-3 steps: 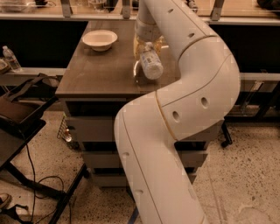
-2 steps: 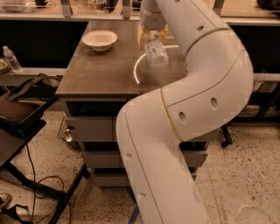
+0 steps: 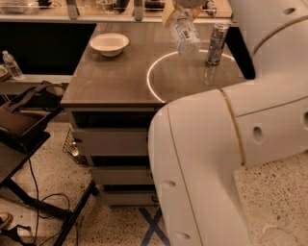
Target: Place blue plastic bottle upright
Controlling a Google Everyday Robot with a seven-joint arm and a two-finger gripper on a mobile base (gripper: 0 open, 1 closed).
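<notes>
The blue plastic bottle (image 3: 186,36) leans toward the silver can, so next I swing my gripper away, turn the bottle upright and bring it down over the open tabletop (image 3: 152,73).
The blue plastic bottle (image 3: 185,33) is a clear ribbed bottle with a pale label. It hangs tilted above the back of the dark table (image 3: 115,81), with one end up at the gripper and the other end lower right. My gripper (image 3: 177,9) is at the top edge of the view and shut on the bottle's upper part. The bottle is off the tabletop, over the far edge of a bright ring of light (image 3: 159,72).
A silver drink can (image 3: 216,43) stands upright just right of the bottle. A white bowl (image 3: 109,44) sits at the table's back left. My large white arm (image 3: 231,144) fills the right foreground. A black stand (image 3: 24,129) and a small clear bottle (image 3: 12,65) are at the left.
The gripper has lifted the bottle higher above the tabletop. The arm has swung right, and the silver can has come into view.
</notes>
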